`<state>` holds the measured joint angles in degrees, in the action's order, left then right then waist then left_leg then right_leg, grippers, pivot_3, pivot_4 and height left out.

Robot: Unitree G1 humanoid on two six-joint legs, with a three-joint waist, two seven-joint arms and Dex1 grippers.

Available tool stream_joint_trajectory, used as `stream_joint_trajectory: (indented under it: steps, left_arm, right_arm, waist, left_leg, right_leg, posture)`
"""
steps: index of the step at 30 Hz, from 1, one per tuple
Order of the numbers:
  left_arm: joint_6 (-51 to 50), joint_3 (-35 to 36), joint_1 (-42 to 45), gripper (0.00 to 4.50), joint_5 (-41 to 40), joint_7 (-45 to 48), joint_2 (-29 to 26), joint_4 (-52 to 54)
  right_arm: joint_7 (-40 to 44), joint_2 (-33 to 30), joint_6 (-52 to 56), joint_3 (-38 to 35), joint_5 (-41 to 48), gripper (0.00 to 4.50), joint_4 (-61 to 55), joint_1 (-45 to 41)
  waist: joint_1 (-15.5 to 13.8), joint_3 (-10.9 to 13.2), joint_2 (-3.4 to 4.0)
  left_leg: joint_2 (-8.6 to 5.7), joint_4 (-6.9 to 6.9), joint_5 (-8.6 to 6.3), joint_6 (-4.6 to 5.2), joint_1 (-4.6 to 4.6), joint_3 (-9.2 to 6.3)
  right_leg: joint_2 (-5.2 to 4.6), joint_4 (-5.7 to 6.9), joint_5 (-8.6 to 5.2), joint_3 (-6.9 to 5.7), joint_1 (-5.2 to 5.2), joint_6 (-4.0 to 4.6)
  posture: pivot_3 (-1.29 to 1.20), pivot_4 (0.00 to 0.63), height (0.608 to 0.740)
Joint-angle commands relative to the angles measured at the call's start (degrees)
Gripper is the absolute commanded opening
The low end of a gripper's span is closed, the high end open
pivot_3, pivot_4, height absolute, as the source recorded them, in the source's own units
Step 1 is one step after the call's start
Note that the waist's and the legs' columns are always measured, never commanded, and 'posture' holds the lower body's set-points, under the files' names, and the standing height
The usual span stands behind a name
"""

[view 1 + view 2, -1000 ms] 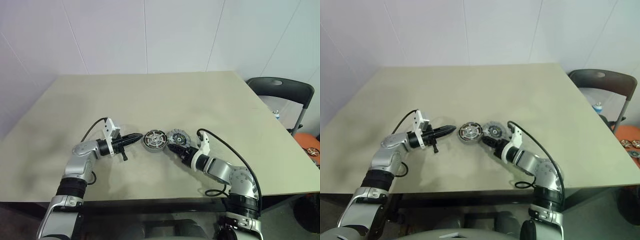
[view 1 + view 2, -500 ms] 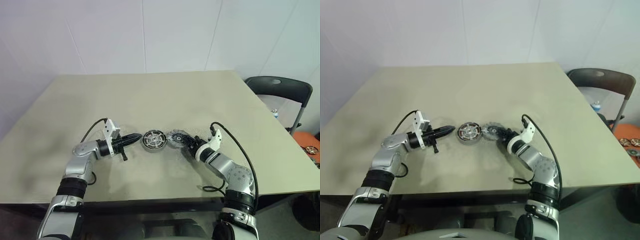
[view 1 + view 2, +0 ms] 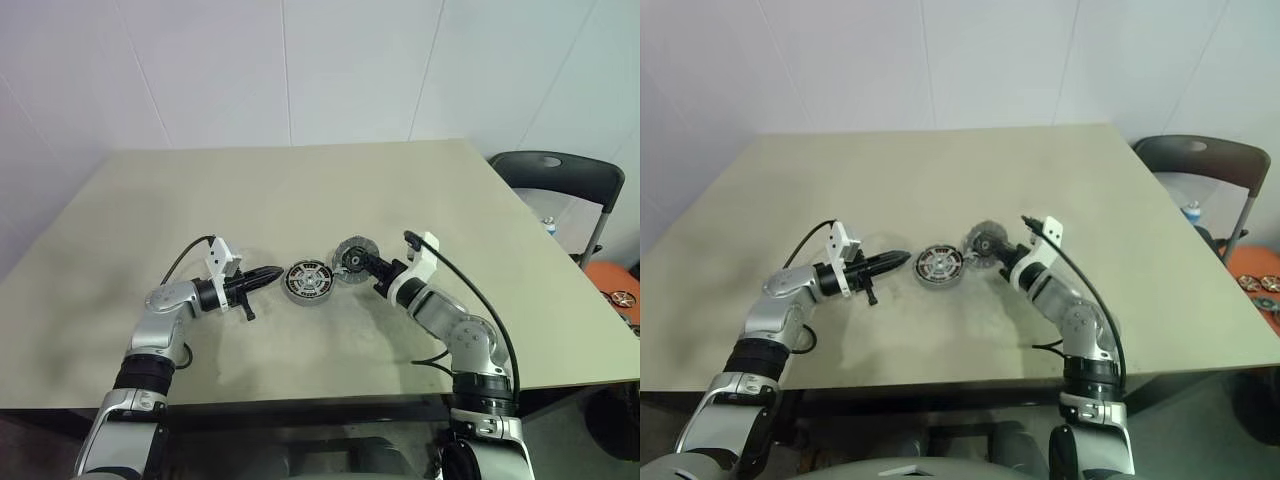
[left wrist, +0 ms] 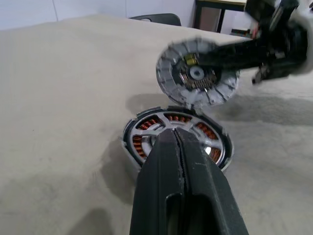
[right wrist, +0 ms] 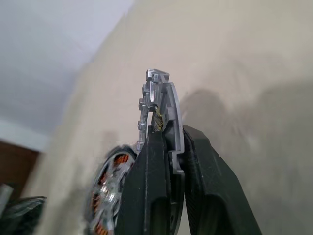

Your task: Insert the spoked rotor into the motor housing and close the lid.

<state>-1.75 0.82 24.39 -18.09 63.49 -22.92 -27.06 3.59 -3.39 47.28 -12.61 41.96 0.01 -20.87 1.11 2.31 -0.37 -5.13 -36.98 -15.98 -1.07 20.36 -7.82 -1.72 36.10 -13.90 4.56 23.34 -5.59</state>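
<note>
I should turn the lid (image 3: 352, 248) inner side down over the copper windings (image 3: 308, 280) with my right gripper, because the lid is held upright in the air beside the motor housing with its inner side showing.
The motor housing (image 3: 308, 282) lies flat on the table, copper windings around a silver hub (image 4: 205, 147). Silvery spokes cross the windings; I cannot tell the spoked rotor apart from it. My right gripper (image 3: 360, 262) is shut on the edge of the lid (image 3: 352, 251), a grey disc held off the table and tipped on edge just right of the housing. The right wrist view shows the lid (image 5: 159, 98) edge-on between both fingers (image 5: 146, 166). My left gripper (image 3: 270, 275) is shut and holds nothing, its tips (image 4: 177, 134) pointing at the housing's left rim.
The beige table (image 3: 300, 190) stretches far behind the parts. A dark chair (image 3: 560, 180) stands off the right corner, with an orange object (image 3: 618, 290) on the floor beyond it. The near table edge (image 3: 300, 400) runs below both arms.
My right gripper closed on the lid, lifted it off the table and tipped it up on edge, moving up and away from me. The left arm and the housing kept still.
</note>
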Motion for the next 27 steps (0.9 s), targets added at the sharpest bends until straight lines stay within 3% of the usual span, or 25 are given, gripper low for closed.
stream_joint_trajectory:
  steps: [1,7,15,27]
  left_arm:
    - [1.0,0.5,1.3,0.00,-0.2,-0.2,0.0,0.4]
    - [0.9,0.5,1.3,0.00,-0.1,-0.2,0.0,0.3]
    - [1.3,0.4,1.8,0.00,0.3,-0.4,0.0,-1.0]
    - [1.6,0.5,2.1,0.00,0.6,-0.3,0.0,-1.4]
  right_arm:
    - [2.4,-2.6,-6.4,3.8,-6.6,0.07,-3.3,-2.0]
    - [6.7,-5.3,-11.2,9.4,-13.0,0.07,-5.3,-1.6]
    - [20.1,-11.3,-15.1,22.8,-19.0,0.07,-13.6,2.2]
    - [18.9,-13.5,-24.2,29.4,-35.8,0.07,-11.4,1.5]
  waist:
    - [-0.2,0.0,0.00]
    - [-0.4,0.0,0.00]
    - [0.2,0.0,-0.02]
    - [-0.3,0.0,-0.04]
  left_leg:
    - [0.00,0.00,0.00,0.00,0.01,0.00]
    - [-0.04,-0.02,0.00,0.00,0.03,0.00]
    - [0.02,0.04,-0.01,0.01,0.01,0.00]
    - [0.04,0.01,-0.01,0.00,0.01,0.00]
  right_leg:
    - [0.00,-0.01,0.00,0.00,0.00,0.00]
    - [-0.01,-0.03,0.00,-0.01,0.00,0.00]
    - [-0.01,-0.07,0.00,-0.01,0.01,0.00]
    - [0.01,-0.04,0.00,-0.01,0.01,0.00]
  posture:
    - [0.00,0.000,0.740]
    - [0.00,0.000,0.740]
    - [0.00,0.000,0.740]
    - [0.00,0.000,0.740]
